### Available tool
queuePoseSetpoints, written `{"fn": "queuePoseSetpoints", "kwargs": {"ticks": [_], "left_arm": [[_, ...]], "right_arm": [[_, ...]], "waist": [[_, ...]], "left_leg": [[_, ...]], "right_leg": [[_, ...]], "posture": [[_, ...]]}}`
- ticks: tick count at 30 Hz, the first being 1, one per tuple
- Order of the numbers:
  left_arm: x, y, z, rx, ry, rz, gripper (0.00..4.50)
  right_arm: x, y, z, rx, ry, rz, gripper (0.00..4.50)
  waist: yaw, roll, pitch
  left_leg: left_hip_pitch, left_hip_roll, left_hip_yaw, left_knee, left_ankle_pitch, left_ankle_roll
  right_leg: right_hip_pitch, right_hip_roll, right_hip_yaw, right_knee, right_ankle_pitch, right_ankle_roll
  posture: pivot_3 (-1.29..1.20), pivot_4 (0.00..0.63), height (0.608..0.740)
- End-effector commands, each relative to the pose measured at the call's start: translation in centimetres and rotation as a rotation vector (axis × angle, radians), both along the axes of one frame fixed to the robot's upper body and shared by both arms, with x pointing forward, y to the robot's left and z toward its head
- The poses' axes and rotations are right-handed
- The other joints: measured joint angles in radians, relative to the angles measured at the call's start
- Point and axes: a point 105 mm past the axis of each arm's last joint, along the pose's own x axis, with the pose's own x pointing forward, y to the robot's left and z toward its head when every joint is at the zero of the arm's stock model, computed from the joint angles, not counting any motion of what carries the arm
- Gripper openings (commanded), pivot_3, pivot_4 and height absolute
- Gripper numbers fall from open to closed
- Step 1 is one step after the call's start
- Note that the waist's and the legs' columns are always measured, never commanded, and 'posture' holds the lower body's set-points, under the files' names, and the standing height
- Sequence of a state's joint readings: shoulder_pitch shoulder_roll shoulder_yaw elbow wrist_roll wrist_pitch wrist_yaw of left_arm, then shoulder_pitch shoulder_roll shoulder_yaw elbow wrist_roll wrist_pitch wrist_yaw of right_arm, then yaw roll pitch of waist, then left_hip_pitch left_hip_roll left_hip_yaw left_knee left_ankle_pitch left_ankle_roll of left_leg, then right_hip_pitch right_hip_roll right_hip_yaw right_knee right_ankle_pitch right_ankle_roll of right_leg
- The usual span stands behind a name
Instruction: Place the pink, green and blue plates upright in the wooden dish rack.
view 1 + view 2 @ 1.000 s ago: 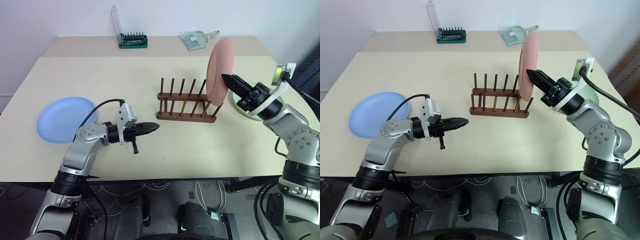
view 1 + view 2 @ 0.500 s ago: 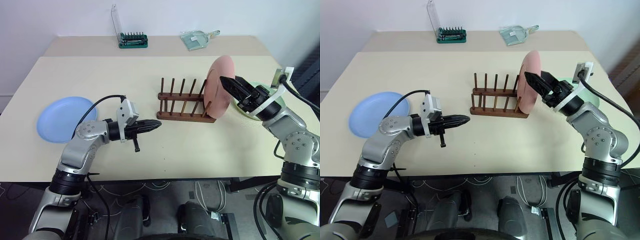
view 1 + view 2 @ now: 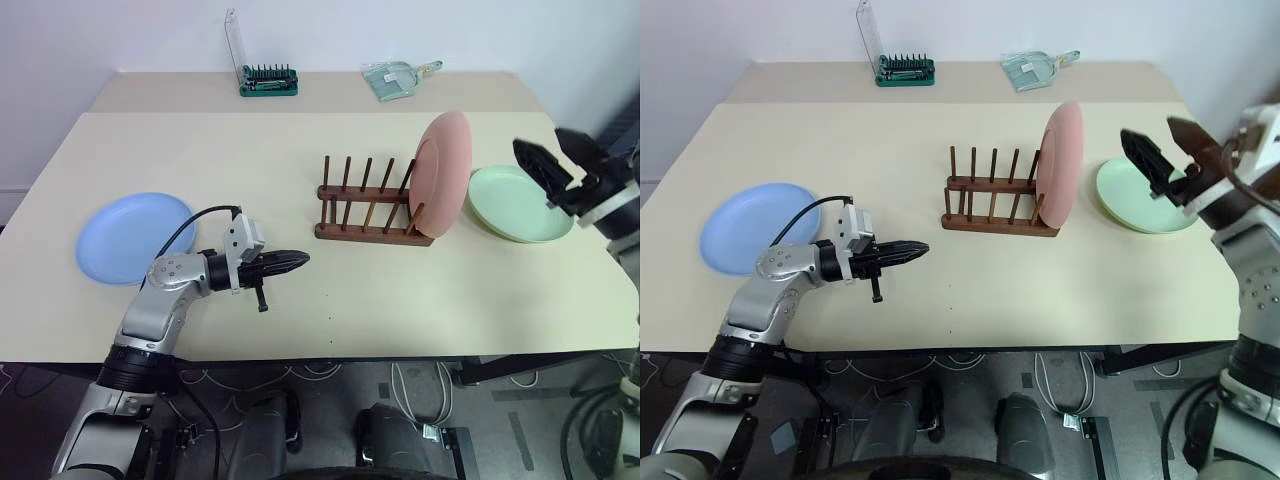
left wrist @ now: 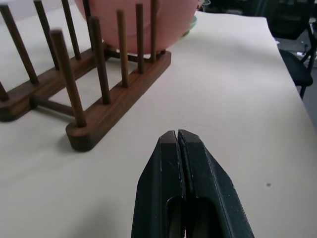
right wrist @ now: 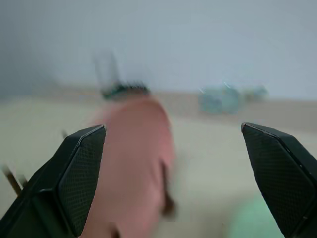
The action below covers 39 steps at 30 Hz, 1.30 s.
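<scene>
The pink plate (image 3: 443,175) is out of the way of the green plate's near rim (image 3: 502,234), so the robot's right gripper should go on lowering, open, until its fingers are on both sides of that rim, and then close.
The pink plate (image 3: 445,172) stands upright in the right end of the wooden dish rack (image 3: 371,218), held by nothing. The green plate (image 3: 518,204) lies flat on the table to the rack's right. At the table's left the blue plate (image 3: 136,236) lies flat. My right gripper (image 3: 556,162) hovers open above the green plate, well clear of the pink one, with nothing between its fingers. My left gripper (image 3: 300,259) is shut and empty, low over the table between the blue plate and the rack, pointing at the rack (image 4: 89,94).
A green tray of screwdriver bits (image 3: 267,82) with a raised clear lid and a clear packet (image 3: 395,77) sit at the back of the table. The table's front edge (image 3: 330,352) runs some way in front of my left gripper.
My right gripper let go of the pink plate, opened wide and drew away to the right. The plate now stands in the rack. My left gripper sank slightly, still shut.
</scene>
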<state>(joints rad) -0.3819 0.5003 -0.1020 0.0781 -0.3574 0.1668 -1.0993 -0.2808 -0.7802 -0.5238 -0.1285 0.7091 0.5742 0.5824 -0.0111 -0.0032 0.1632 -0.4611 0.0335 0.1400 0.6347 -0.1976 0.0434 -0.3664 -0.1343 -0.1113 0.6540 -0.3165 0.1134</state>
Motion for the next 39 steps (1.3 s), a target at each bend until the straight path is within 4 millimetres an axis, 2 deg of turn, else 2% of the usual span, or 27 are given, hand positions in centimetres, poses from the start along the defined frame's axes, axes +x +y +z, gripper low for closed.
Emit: {"fn": "queuePoseSetpoints", "kwargs": {"ticks": [1, 4, 12, 17, 20, 21, 27, 29, 33, 35, 36, 39], "left_arm": [[-0.1, -0.2, 0.6, -0.005, -0.045, -0.034, 0.00], [-0.2, -0.3, 0.5, 0.001, -0.047, -0.055, 0.00], [-0.8, -1.4, 1.3, 0.000, -0.063, -0.087, 0.00], [-1.1, -1.8, 1.8, -0.007, -0.062, -0.080, 0.00], [-1.2, -1.9, 2.2, -0.009, -0.065, -0.070, 0.00], [-1.3, -2.0, 2.4, -0.010, -0.066, -0.065, 0.00], [-1.5, -2.2, 2.8, -0.011, -0.065, -0.050, 0.00], [-1.3, -2.2, 2.8, -0.019, -0.069, -0.041, 0.00], [-0.9, -2.1, 3.0, -0.055, -0.081, -0.019, 0.00], [-0.9, -2.0, 2.9, -0.049, -0.077, -0.023, 0.00], [-0.9, -2.0, 2.7, -0.048, -0.073, -0.024, 0.00], [-1.1, -2.0, 2.4, -0.045, -0.065, -0.030, 0.00]], "right_arm": [[0.1, -1.4, -2.2, -0.253, 0.096, -0.085, 4.46], [0.6, -2.1, -4.6, -0.378, 0.173, -0.118, 4.46], [4.0, -3.0, -10.3, -0.679, 0.274, -0.168, 4.46], [5.8, -3.5, -12.3, -0.766, 0.287, -0.195, 4.46], [6.3, -3.9, -13.2, -0.778, 0.298, -0.200, 3.62], [6.4, -3.9, -13.1, -0.785, 0.292, -0.202, 3.12], [6.4, -3.9, -12.5, -0.799, 0.253, -0.206, 0.09], [6.3, -3.9, -12.0, -0.815, 0.226, -0.219, 0.09], [5.2, -4.4, -8.7, -0.852, 0.121, -0.309, 0.09], [4.8, -4.4, -7.7, -0.853, 0.097, -0.328, 0.09], [4.5, -4.4, -6.6, -0.849, 0.068, -0.351, 0.09], [3.2, -3.4, 1.0, -0.774, -0.150, -0.411, 0.09]], "waist": [[-0.001, 0.000, 0.000], [-0.007, 0.000, 0.000], [-0.005, 0.001, 0.000], [-0.006, 0.001, 0.000], [-0.007, 0.001, 0.000], [-0.006, 0.001, 0.000], [-0.004, 0.001, 0.000], [-0.005, 0.001, 0.000], [-0.002, 0.002, 0.001], [-0.002, 0.003, 0.001], [-0.002, 0.003, 0.001], [-0.005, 0.007, 0.003]], "left_leg": [[0.000, 0.000, 0.000, 0.000, 0.000, 0.000], [0.001, 0.000, 0.000, 0.000, 0.000, 0.000], [0.001, 0.000, 0.001, 0.000, 0.001, -0.001], [0.001, 0.000, 0.001, 0.000, 0.001, -0.001], [0.001, 0.000, 0.001, 0.001, 0.001, -0.001], [0.002, 0.000, 0.001, 0.001, 0.001, -0.001], [0.002, 0.000, 0.001, 0.002, 0.001, -0.001], [0.002, 0.001, 0.001, 0.002, 0.001, -0.001], [0.002, 0.000, 0.000, 0.002, 0.001, -0.001], [0.002, 0.000, 0.000, 0.002, 0.001, -0.001], [0.002, 0.000, 0.001, 0.002, 0.001, -0.001], [0.002, 0.000, 0.000, 0.002, 0.001, -0.001]], "right_leg": [[0.000, 0.000, 0.000, 0.000, 0.000, 0.000], [0.000, 0.000, 0.000, 0.000, 0.000, 0.000], [0.000, 0.000, 0.000, 0.000, 0.000, 0.000], [0.000, 0.000, 0.000, 0.000, 0.000, 0.000], [0.002, 0.001, 0.000, 0.000, 0.000, 0.000], [0.002, 0.001, 0.000, 0.000, 0.000, 0.000], [0.003, 0.001, 0.000, 0.000, 0.000, 0.000], [0.003, 0.001, 0.000, 0.000, 0.000, 0.000], [0.003, 0.000, 0.000, 0.000, 0.000, 0.001], [0.003, 0.000, 0.000, 0.000, 0.000, 0.001], [0.003, 0.000, 0.000, 0.000, 0.000, 0.001], [0.002, 0.000, 0.001, 0.000, 0.000, 0.001]], "posture": [[0.00, 0.150, 0.736], [0.00, 0.150, 0.736], [0.00, 0.150, 0.736], [0.00, 0.150, 0.736], [0.00, 0.150, 0.736], [0.00, 0.150, 0.736], [0.00, 0.150, 0.736], [0.00, 0.150, 0.736], [0.00, 0.150, 0.736], [0.00, 0.150, 0.736], [0.00, 0.150, 0.736], [0.00, 0.150, 0.736]]}}
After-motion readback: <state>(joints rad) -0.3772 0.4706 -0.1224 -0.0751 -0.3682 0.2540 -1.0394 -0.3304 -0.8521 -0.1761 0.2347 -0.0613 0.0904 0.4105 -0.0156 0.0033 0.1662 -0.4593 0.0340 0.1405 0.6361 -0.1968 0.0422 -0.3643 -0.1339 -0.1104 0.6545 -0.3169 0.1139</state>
